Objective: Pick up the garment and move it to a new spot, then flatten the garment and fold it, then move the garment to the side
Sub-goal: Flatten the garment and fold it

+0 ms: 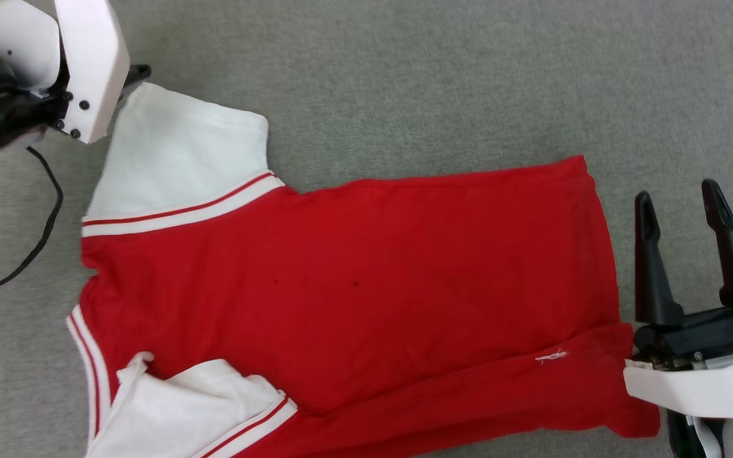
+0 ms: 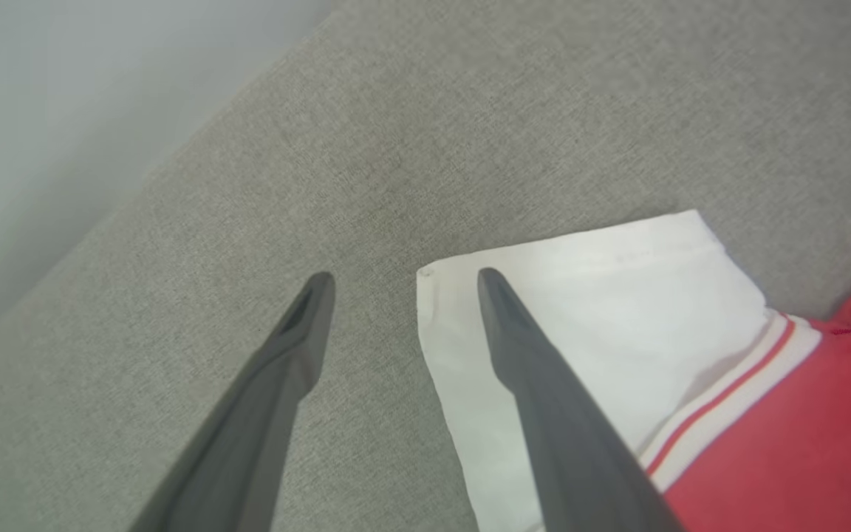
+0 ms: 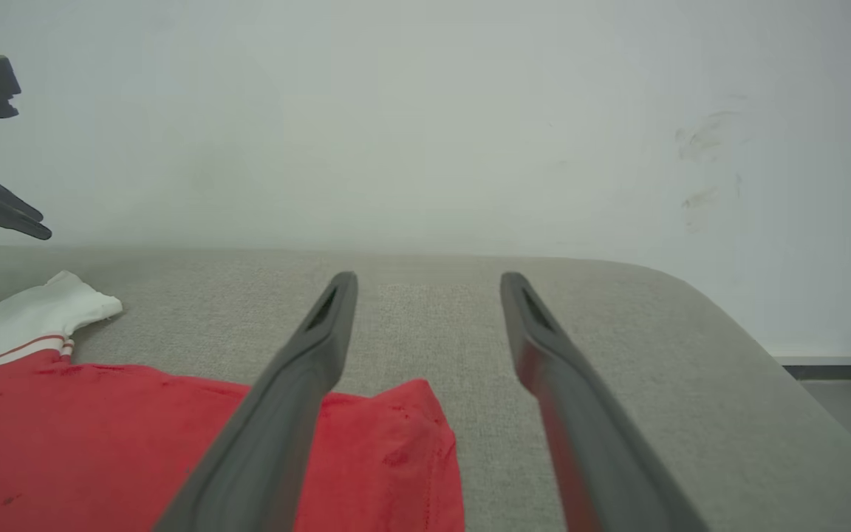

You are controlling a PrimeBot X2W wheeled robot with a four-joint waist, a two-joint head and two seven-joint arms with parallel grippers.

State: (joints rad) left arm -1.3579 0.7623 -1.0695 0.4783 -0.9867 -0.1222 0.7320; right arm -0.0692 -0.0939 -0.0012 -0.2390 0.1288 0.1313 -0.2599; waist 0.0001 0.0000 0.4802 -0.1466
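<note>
The robot should expect lettering on the garment's hidden side when it folds the garment's far edge [image 1: 432, 182] over, because the garment lies with its plain red side [image 1: 417, 282] up.
The garment [image 1: 354, 280] lies spread on the grey fabric surface [image 1: 443, 76], plain red side up, its hem to the right. One white sleeve [image 1: 182, 152] lies flat at the upper left. The other sleeve [image 1: 195, 401] is folded over the body at the lower left, and the near long edge is folded in. My left gripper [image 2: 403, 282] hangs open over the outer corner of the upper sleeve [image 2: 617, 295], one finger above the cloth, one above bare surface. My right gripper [image 1: 678, 200] stands open just right of the hem [image 3: 411, 443], holding nothing.
A black cable [image 1: 42, 216] loops on the surface left of the garment, under my left arm [image 1: 80, 57]. A white wall [image 3: 425, 111] rises behind the surface. The surface's rounded edge [image 3: 728, 310] drops off on the right of the right wrist view.
</note>
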